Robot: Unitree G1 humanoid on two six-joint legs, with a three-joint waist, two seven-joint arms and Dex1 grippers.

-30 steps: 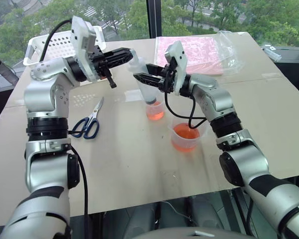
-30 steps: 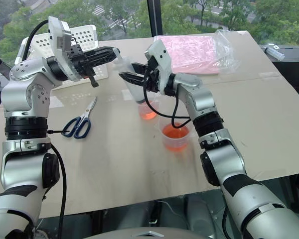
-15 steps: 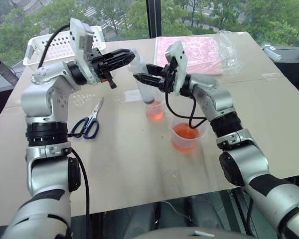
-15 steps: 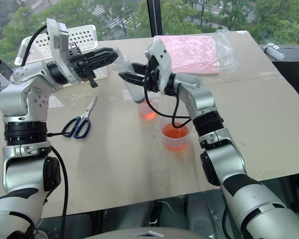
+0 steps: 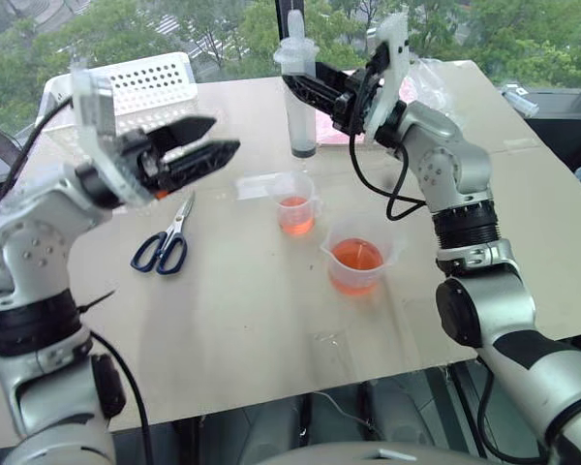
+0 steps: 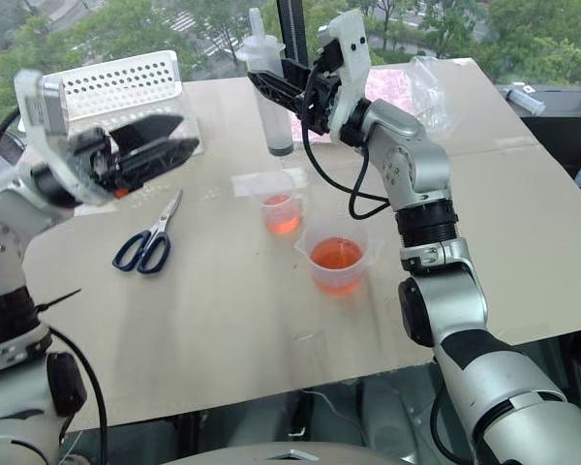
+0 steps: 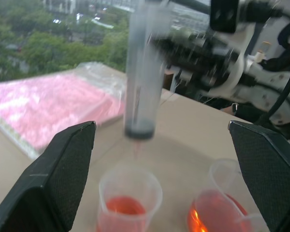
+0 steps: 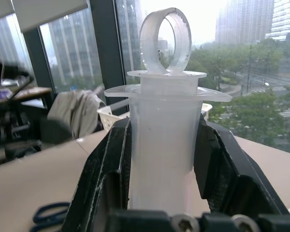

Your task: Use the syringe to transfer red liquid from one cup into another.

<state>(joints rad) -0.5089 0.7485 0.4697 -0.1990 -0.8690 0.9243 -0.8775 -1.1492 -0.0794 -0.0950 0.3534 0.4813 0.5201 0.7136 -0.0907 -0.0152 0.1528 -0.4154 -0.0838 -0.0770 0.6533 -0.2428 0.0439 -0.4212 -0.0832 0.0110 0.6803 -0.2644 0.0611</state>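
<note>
My right gripper is clamping the syringe's upper body and the plunger ring (image 8: pixel 165 67) sits low against the syringe's edge, so next my left gripper takes the syringe's lower body (image 5: pixel 300 124) before my right gripper opens.
My right gripper (image 5: pixel 298 87) is shut on the barrel of the syringe (image 5: pixel 301 111), holding it upright with the tip down. In the right wrist view the fingers (image 8: pixel 213 159) clamp the clear barrel (image 8: pixel 163 145) and the plunger ring sits low against the flange. The dark tip hangs above the smaller beaker (image 5: pixel 293 201), which holds some red liquid (image 5: pixel 292 205). The larger beaker (image 5: pixel 358 258), nearer me and to the right, holds more red liquid (image 5: pixel 356 256). My left gripper (image 5: pixel 223 134) is open and holds nothing, to the left of the syringe and apart from it.
Blue-handled scissors (image 5: pixel 164 242) lie on the table left of the beakers. A white perforated basket (image 5: pixel 140 85) stands at the back left. A clear bag of pink material (image 6: pixel 407 82) lies at the back right, behind my right arm.
My left gripper let go of the plunger top, opened wide and drew back to the left. My right gripper lifted the syringe higher above the smaller beaker. The camera view has also shifted.
</note>
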